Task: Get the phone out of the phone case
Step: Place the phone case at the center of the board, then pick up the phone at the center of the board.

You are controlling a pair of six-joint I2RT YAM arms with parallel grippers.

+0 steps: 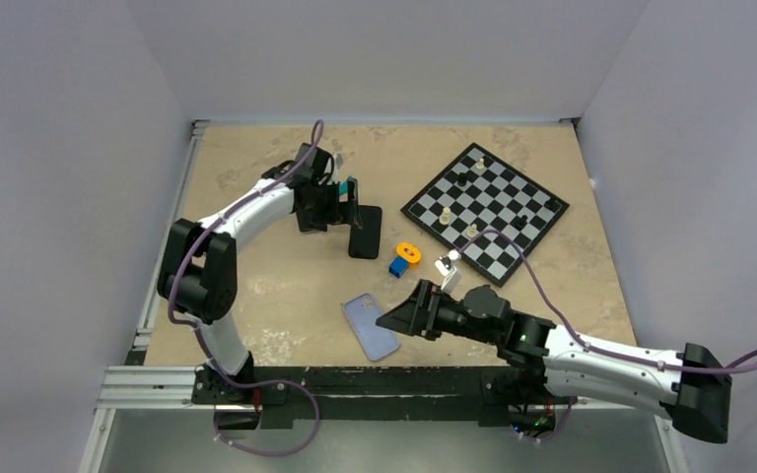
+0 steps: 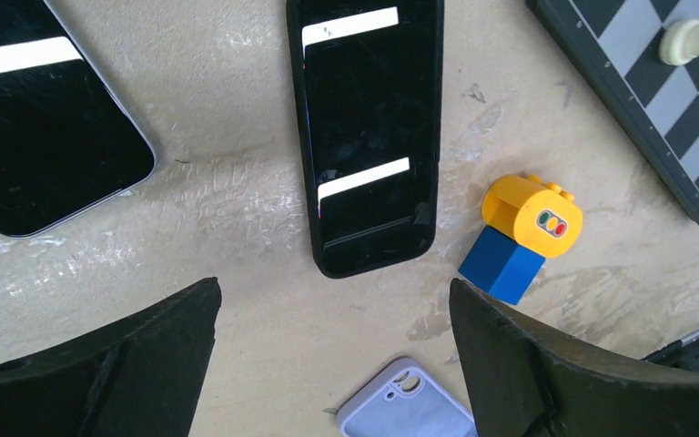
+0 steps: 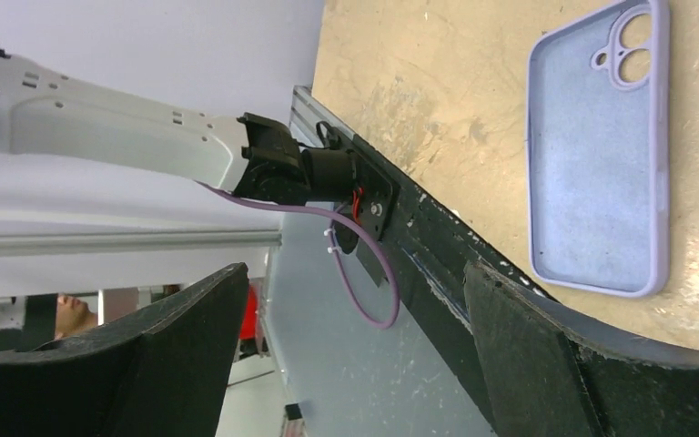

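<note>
My left gripper should pick up the nearby black cased phone (image 1: 366, 236) and pass it to my right gripper, because the lavender case (image 1: 367, 325) by my right gripper is empty.
A bare black phone (image 2: 36, 137) with a silver edge lies screen up on the table, at the upper left of the left wrist view. The empty lavender phone case (image 1: 371, 327) lies open side up near the front edge, also seen as lavender case (image 3: 596, 155) and lavender case (image 2: 410, 410). My left gripper (image 2: 334, 287) hangs open over bare table, between the phone and a black cased phone (image 2: 369, 137). In the top view the left gripper (image 1: 347, 202) hides the bare phone. My right gripper (image 1: 386, 320) is open just right of the lavender case, holding nothing; from its wrist the right gripper (image 3: 355, 273) points past the table edge.
The black cased phone (image 1: 365, 233) lies beside the left gripper. A yellow and blue toy block (image 1: 404, 258), also toy block (image 2: 521, 238), sits right of it. A chessboard (image 1: 483, 207) with a few pieces occupies the back right. The black front rail (image 3: 437, 246) borders the lavender case.
</note>
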